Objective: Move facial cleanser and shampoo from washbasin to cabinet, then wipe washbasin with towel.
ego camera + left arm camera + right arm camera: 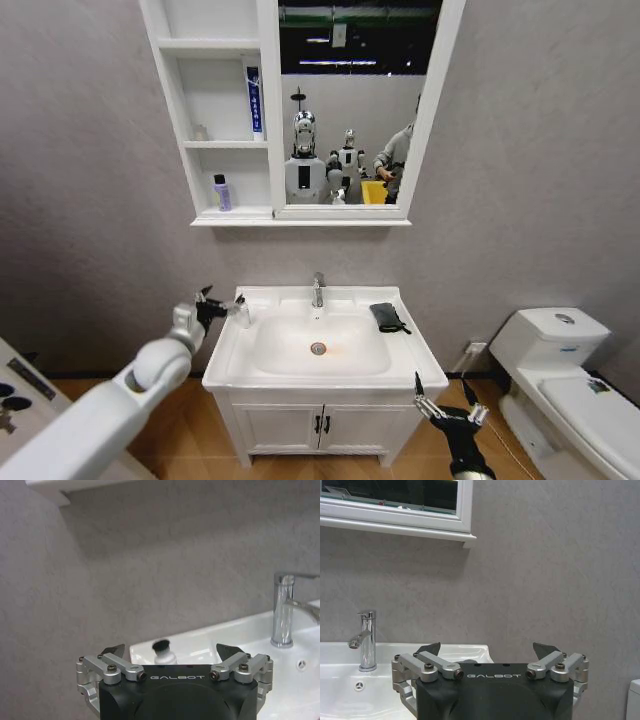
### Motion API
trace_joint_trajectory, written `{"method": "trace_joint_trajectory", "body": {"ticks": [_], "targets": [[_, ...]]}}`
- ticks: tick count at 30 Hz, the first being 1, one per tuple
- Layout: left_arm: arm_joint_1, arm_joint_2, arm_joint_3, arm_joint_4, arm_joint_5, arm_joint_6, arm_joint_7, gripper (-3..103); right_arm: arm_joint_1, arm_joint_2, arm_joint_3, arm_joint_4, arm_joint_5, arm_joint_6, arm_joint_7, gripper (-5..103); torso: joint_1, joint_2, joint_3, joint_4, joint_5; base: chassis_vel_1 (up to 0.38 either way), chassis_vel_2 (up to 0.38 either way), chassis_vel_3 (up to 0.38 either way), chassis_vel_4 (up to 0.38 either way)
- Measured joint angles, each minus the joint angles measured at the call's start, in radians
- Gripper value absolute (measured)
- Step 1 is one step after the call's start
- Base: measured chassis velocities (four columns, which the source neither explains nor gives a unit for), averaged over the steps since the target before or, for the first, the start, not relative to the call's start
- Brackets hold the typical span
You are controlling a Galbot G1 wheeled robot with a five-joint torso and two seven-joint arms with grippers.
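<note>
The dark top (pixel 161 645) spreads out wider than the neck, so I should expect the white bottle (pixel 243 316) to have a brush of bristles on it when I lift it.
The white washbasin (pixel 226 358) stands below the wall cabinet (pixel 168 120). A small pale bottle with a dark cap (pixel 242 313) stands on the basin's back left corner; I cannot tell whether it is the cleanser or the shampoo. My left gripper (pixel 222 300) hovers open right beside it, and in the left wrist view the bottle (pixel 161 652) sits just ahead, between the open gripper's (pixel 170 649) fingers. The dark folded towel (pixel 387 316) lies on the basin's right rim. My right gripper (pixel 441 392) hangs open below the front right corner. A blue-striped tube (pixel 254 100) and a purple bottle (pixel 222 193) stand on the shelves.
The chrome tap (pixel 318 290) rises at the back of the bowl, over the red-ringed drain (pixel 318 348). A white toilet (pixel 565 385) stands to the right. The two-door vanity cupboard (pixel 320 425) is under the basin. Grey wall runs behind everything.
</note>
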Motion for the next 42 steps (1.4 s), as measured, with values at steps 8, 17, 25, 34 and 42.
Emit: {"method": "trace_joint_trajectory", "body": {"ticks": [8, 17, 25, 34, 42], "targets": [[-0.058, -0.133, 0.048, 0.178, 0.063, -0.026, 0.014, 100, 0.004, -0.006, 0.007, -0.02, 0.007, 0.004, 0.003, 100, 0.0, 0.0, 0.0, -0.0001, 0.0001, 0.0, 0.0, 0.0, 0.0], [-0.215, -0.227, 0.098, 0.388, 0.066, -0.029, 0.056, 100, -0.004, 0.002, 0.009, -0.033, -0.003, 0.01, 0.006, 100, 0.0, 0.0, 0.0, 0.0001, 0.0002, 0.0, 0.0, 0.0, 0.0], [-0.272, -0.29, 0.098, 0.541, 0.088, -0.025, 0.089, 103, -0.01, 0.003, 0.014, -0.035, -0.003, 0.01, 0.008, 100, 0.0, 0.0, 0.0, 0.0002, 0.0, 0.0, 0.0, 0.0, 0.0], [-0.328, -0.318, 0.107, 0.625, 0.083, -0.025, 0.113, 81, -0.011, 0.007, 0.015, -0.04, -0.003, 0.016, 0.008, 100, 0.0, 0.0, 0.0, -0.0001, 0.0, 0.0, 0.0, 0.0, 0.0], [-0.31, -0.308, 0.103, 0.608, 0.088, -0.022, 0.115, 47, -0.003, -0.004, 0.016, -0.042, 0.004, 0.021, 0.007, 100, 0.0, 0.0, 0.0, 0.0001, 0.0, 0.0, 0.0, 0.0, 0.0]]}}
